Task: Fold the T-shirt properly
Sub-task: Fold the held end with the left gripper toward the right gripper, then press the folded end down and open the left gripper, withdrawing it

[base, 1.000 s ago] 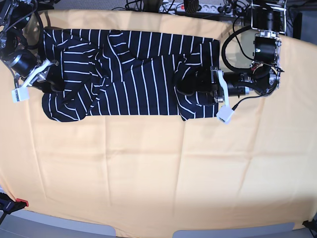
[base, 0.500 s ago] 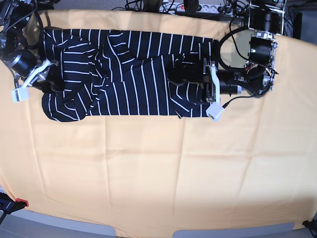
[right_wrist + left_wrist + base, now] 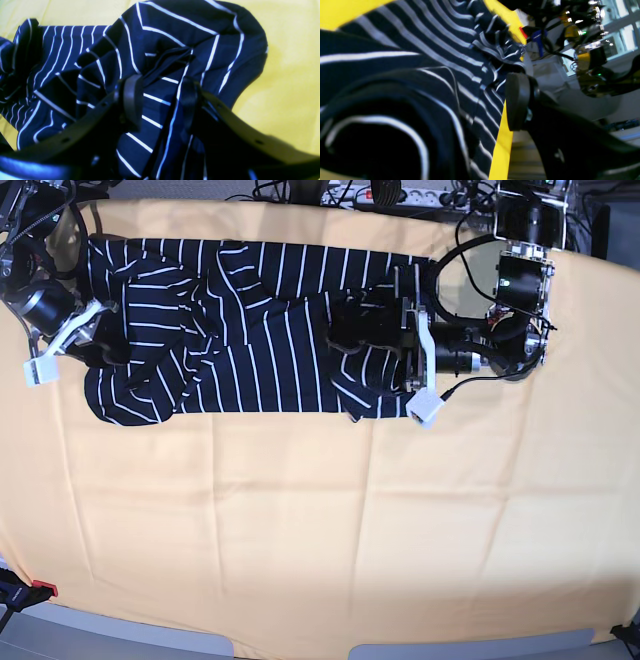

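I should lay the fold down with my left gripper, then back the gripper out and move it to the T-shirt's far left corner (image 3: 401, 411), because a bunched fold of the T-shirt (image 3: 362, 387) hangs over my left gripper's finger.
The dark navy T-shirt (image 3: 260, 330) with thin white stripes lies crumpled along the far side of the table. My left gripper (image 3: 350, 330) is over its right part and is open. In the left wrist view, one black pad (image 3: 517, 100) shows beside the striped cloth (image 3: 432, 37), and the other finger is hidden under it. My right gripper (image 3: 105, 352) is at the shirt's left end. In the right wrist view it (image 3: 161, 100) is shut on a bunched fold of the shirt (image 3: 175, 32).
An orange-yellow cloth (image 3: 320, 530) covers the whole table. A power strip and cables (image 3: 400, 195) lie past the far edge. A red clamp (image 3: 40, 588) sits at the near left corner.
My left gripper has moved left over the shirt, dragging the shirt's right edge inward with it. The right arm has stayed still.
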Robot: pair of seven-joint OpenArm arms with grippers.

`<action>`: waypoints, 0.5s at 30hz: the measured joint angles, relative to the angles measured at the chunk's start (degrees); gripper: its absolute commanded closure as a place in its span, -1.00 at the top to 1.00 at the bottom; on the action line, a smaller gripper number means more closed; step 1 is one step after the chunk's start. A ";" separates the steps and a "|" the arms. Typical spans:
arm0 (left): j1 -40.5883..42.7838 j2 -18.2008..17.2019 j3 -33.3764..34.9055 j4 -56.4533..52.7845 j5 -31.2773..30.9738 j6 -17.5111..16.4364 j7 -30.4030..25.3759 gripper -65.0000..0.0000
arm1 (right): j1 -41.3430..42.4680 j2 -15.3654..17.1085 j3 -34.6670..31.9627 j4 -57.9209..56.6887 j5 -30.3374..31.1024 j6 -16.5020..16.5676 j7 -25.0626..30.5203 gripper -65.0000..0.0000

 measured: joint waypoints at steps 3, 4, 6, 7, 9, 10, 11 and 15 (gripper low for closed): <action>-0.02 2.19 0.00 1.66 -0.02 -0.07 0.00 0.08 | -0.02 0.00 0.00 0.00 0.00 0.02 0.00 -0.14; 0.00 3.04 0.00 1.88 -0.02 -0.07 0.02 0.08 | 0.00 0.00 0.00 0.00 0.00 0.02 0.00 -0.14; 0.00 4.26 0.02 1.99 -0.04 -0.07 0.04 0.08 | 0.00 0.00 0.00 0.00 0.00 0.00 0.00 -0.14; -0.02 4.39 0.02 1.99 -0.04 -0.07 0.11 0.08 | 0.00 0.00 0.00 0.00 0.00 0.00 -0.37 -0.14; -0.02 4.20 0.00 1.99 -0.04 -0.07 0.26 0.08 | -0.02 0.00 0.00 0.00 0.00 0.00 -0.83 -0.14; -0.02 4.04 0.00 1.99 -0.02 -0.07 0.33 0.08 | -0.02 0.00 0.00 0.00 0.00 0.00 -0.83 -0.14; -0.02 3.91 0.00 1.99 -0.04 -0.07 0.42 0.08 | 0.00 0.00 0.00 0.00 0.02 0.00 -0.83 -0.14; 0.02 3.93 0.00 2.01 4.98 -0.07 0.44 -0.12 | 0.00 0.00 0.00 0.00 0.00 0.00 -0.83 -0.14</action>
